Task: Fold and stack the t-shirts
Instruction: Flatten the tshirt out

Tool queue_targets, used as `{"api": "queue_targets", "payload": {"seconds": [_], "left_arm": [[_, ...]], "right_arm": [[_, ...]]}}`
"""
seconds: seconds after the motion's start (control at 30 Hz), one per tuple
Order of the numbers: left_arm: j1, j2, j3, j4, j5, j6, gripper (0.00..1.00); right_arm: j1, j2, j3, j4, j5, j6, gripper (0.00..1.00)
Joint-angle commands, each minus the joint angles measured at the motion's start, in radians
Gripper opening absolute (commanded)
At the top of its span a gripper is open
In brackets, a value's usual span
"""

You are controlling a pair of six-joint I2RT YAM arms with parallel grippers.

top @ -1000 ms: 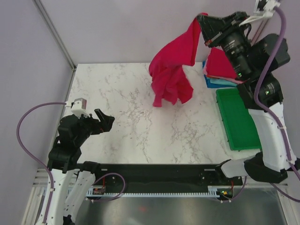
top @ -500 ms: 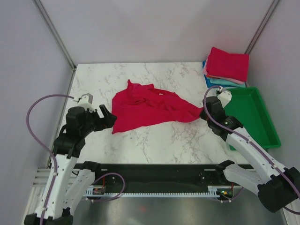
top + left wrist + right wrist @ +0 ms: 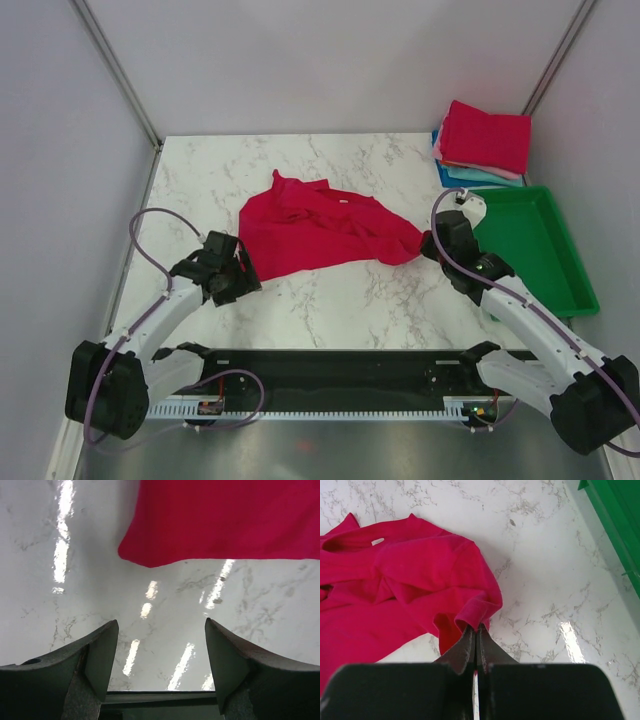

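Observation:
The crimson t-shirt lies bunched [image 3: 303, 200] along its far edge, so next my left gripper grabs its near corner [image 3: 143, 554] first. Then both grippers should lift the t-shirt and spread it flat.
A crimson red t-shirt [image 3: 315, 230] lies crumpled and spread on the marble table [image 3: 330, 300]. My right gripper [image 3: 428, 243] is shut on its right sleeve hem [image 3: 479, 615], low at the table. My left gripper [image 3: 243, 282] is open and empty, low over the marble just short of the shirt's near-left corner [image 3: 142, 557]. A stack of folded shirts [image 3: 485, 140], crimson on top with pink, teal and blue edges under it, sits at the back right corner.
A green plastic tray [image 3: 540, 255] stands at the right, beside my right arm; its edge shows in the right wrist view [image 3: 620, 535]. Grey walls close the table on the left and at the back.
One second ago my right gripper held the shirt high in the air; it has since come down with it and the shirt lies spread. My left gripper has dropped low toward the shirt's near-left corner.

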Motion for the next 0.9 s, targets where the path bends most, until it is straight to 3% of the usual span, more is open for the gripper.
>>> {"api": "queue_targets", "payload": {"seconds": [0.0,0.3,0.4,0.5,0.63,0.7,0.8,0.87], "left_arm": [[-0.002,-0.001,-0.048,0.091,-0.107,-0.095,0.77],[0.0,0.048,-0.063,0.206,-0.234,-0.075,0.76],[0.012,0.094,-0.056,0.244,-0.24,-0.067,0.7],[0.018,0.172,-0.039,0.275,-0.24,-0.066,0.61],[0.018,0.237,-0.016,0.306,-0.217,-0.064,0.34],[0.018,0.249,0.003,0.31,-0.217,-0.055,0.26],[0.018,0.237,0.033,0.306,-0.214,-0.032,0.03],[0.014,0.205,0.046,0.285,-0.211,-0.029,0.02]], "right_arm": [[0.0,-0.004,-0.002,0.063,-0.044,-0.049,0.0],[0.0,0.016,-0.055,0.122,-0.109,-0.069,0.0],[0.0,0.033,-0.066,0.136,-0.121,-0.071,0.0],[-0.002,0.041,-0.078,0.15,-0.124,-0.082,0.0],[-0.003,0.038,-0.089,0.152,-0.116,-0.098,0.0],[-0.008,0.035,-0.095,0.152,-0.115,-0.103,0.0],[-0.014,0.024,-0.097,0.15,-0.118,-0.105,0.0],[-0.015,0.007,-0.094,0.144,-0.127,-0.095,0.0]]}}
